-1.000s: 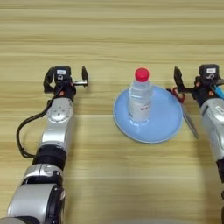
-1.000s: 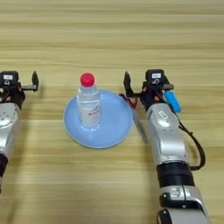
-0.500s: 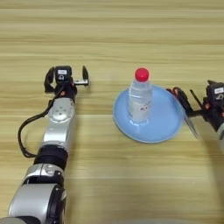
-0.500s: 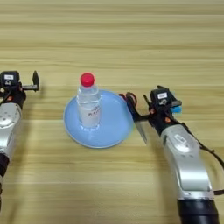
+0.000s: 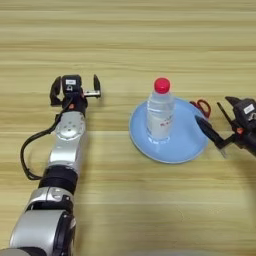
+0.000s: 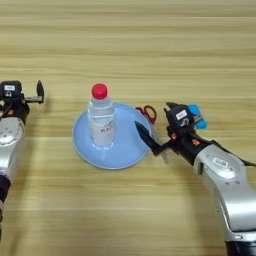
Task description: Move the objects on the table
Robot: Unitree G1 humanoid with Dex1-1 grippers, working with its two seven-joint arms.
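Note:
My right gripper should keep moving in until its open fingers are on both sides of the bottle's body [image 6: 102, 124] and then close, because the fingers face the upright bottle across a clear part of the plate [image 6: 127, 131].
A clear water bottle [image 5: 160, 116] with a red cap stands upright on a light-blue plate [image 5: 186, 136] in the middle of the wooden table [image 5: 125, 40]. My right gripper [image 6: 152, 115] is open just right of the plate, turned leftward, its lower finger reaching over the plate's rim. Red-handled scissors [image 6: 148, 113] lie on the table under its spread fingers. A small light-blue block [image 6: 196, 116] lies right behind that gripper. My left gripper [image 5: 75, 87] rests open on the table, left of the plate, holding nothing.
A black cable [image 5: 27, 155] loops beside my left forearm. Bare wood runs across the far half of the table and along the near edge.
My right arm has pulled back toward me and swung its open gripper leftward to the plate's rim and the scissors. Bottle, plate and left arm have stayed put.

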